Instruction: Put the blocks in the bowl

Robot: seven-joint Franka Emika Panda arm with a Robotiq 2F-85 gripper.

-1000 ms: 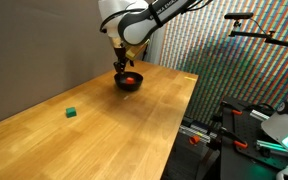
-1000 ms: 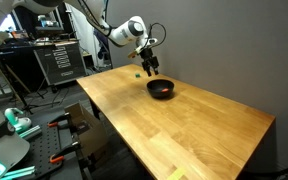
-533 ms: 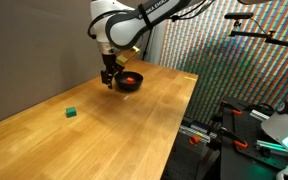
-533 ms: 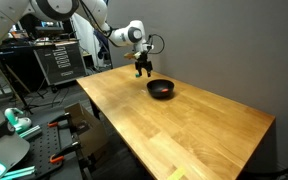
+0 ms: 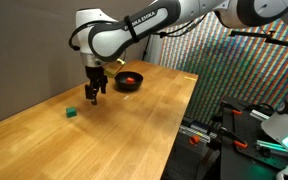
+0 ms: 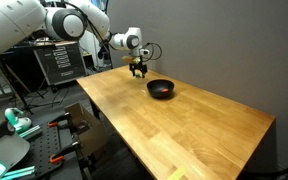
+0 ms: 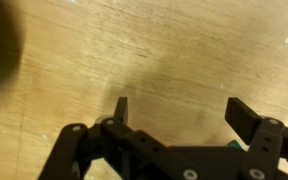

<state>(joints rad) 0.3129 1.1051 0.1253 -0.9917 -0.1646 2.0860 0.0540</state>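
Observation:
My gripper should move over the green block (image 5: 71, 112) and turn square to it before going down, because my open fingers are over wood (image 7: 174, 100) short of the green block.
The black bowl (image 5: 130, 80) stands at the far end of the wooden table (image 5: 134, 120) with the red block (image 5: 131, 77) inside it; the bowl also shows in an exterior view (image 6: 161, 89). The green block (image 5: 72, 114) lies on the table nearer the front edge. My gripper (image 5: 94, 96) is open and empty, above the table between the bowl and the green block. In the wrist view the open jaws (image 7: 184, 110) hang over bare wood, and a sliver of green (image 7: 233, 146) shows behind the gripper body.
A grey wall runs behind the table. Equipment on stands (image 5: 244, 125) crowds the floor beside the table's edge. A tool cabinet (image 6: 59, 62) stands behind the arm.
My gripper has moved away from the bowl along the table toward the green block. The red block stays in the bowl.

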